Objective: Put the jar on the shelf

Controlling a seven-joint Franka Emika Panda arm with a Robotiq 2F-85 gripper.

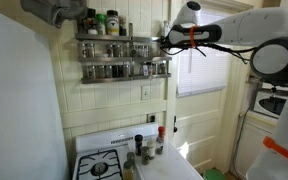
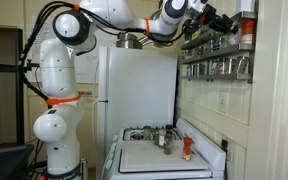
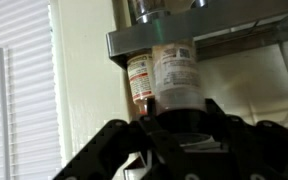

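Next, I open my gripper, back off and push the jar deeper (image 3: 179,92), because the jar's base (image 3: 173,46) is at the shelf's front edge, ahead of the red-labelled jar.
The wrist view shows the jar (image 3: 174,75), clear with a pale printed label and a dark end, held between my gripper's (image 3: 177,112) black fingers. It is right up against the silver metal shelf (image 3: 234,35), with a second, red-labelled jar (image 3: 137,78) just behind it. In both exterior views the arm reaches high to the wall. There the gripper (image 1: 165,42) (image 2: 216,22) is at the end of the middle tier of the three-tier shelf (image 1: 119,55) (image 2: 219,50), which is lined with small jars. In those views the held jar is too small to make out.
Below the shelf stands a white stove (image 1: 104,165) (image 2: 159,155) with several spice jars (image 1: 144,148) and a red-capped bottle (image 2: 187,150) on its top. A window with blinds (image 1: 199,65) is beside the shelf. A white fridge (image 2: 134,85) stands behind the stove.
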